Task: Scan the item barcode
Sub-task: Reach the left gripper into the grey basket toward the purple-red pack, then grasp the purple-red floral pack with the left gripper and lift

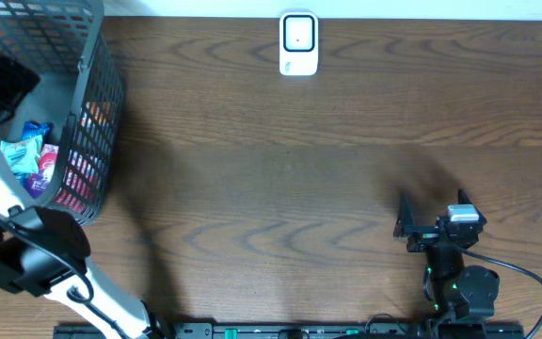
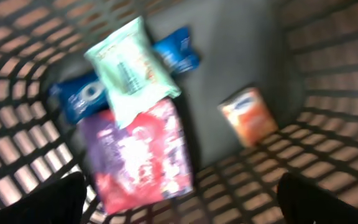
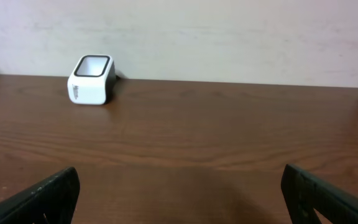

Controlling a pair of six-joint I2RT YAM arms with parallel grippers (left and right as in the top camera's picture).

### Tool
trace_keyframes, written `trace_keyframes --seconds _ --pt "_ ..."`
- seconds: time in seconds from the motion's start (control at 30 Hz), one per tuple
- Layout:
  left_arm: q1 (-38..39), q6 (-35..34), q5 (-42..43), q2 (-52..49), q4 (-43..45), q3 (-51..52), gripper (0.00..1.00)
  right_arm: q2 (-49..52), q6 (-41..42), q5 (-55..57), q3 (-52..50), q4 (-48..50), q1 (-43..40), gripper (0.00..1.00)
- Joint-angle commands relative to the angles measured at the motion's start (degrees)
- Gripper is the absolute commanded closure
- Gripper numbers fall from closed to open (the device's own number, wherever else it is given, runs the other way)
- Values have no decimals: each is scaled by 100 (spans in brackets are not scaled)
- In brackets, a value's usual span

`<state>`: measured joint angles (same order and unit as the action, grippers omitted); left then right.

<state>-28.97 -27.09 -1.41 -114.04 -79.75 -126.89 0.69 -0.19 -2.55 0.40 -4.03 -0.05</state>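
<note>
Most of the red and purple packet [image 1: 45,168] lies clear of the pale green packet. My left gripper should go on down before it closes on that uncovered part [image 2: 146,167].
Several packets lie in the grey mesh basket [image 1: 102,113] at the table's far left. In the left wrist view I look down on a pale green packet [image 2: 132,68], a red and purple packet [image 2: 138,155], two blue packets [image 2: 79,96] and a small orange packet [image 2: 248,116]. My left gripper [image 2: 179,202] hangs open above them inside the basket, holding nothing. The white barcode scanner [image 1: 298,42] stands at the table's far edge, also in the right wrist view [image 3: 92,79]. My right gripper [image 1: 401,218] is open and empty over bare wood at the near right.
The basket's mesh walls [image 2: 328,93] close round the left gripper on all sides. The brown wooden table [image 1: 280,179] stretches between basket, scanner and right arm. A pale wall stands behind the scanner.
</note>
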Motion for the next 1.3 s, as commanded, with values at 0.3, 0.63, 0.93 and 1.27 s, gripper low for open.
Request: trace_keyframes --seconds 0.3,0.63,0.93,1.27 --pt "219 -800 -533 -715 -120 920 2 -31 98 31 -9 -24 -39 1" --pt "232 -1403 -1025 -748 162 1513 2 -31 98 31 -9 -24 -39 1" --pt "234 -1523 -1016 -748 627 2378 2 -31 98 31 -9 -24 -39 1" --pt "232 -1521 -933 -748 994 2754 1 -31 98 31 -9 -24 -39 1"
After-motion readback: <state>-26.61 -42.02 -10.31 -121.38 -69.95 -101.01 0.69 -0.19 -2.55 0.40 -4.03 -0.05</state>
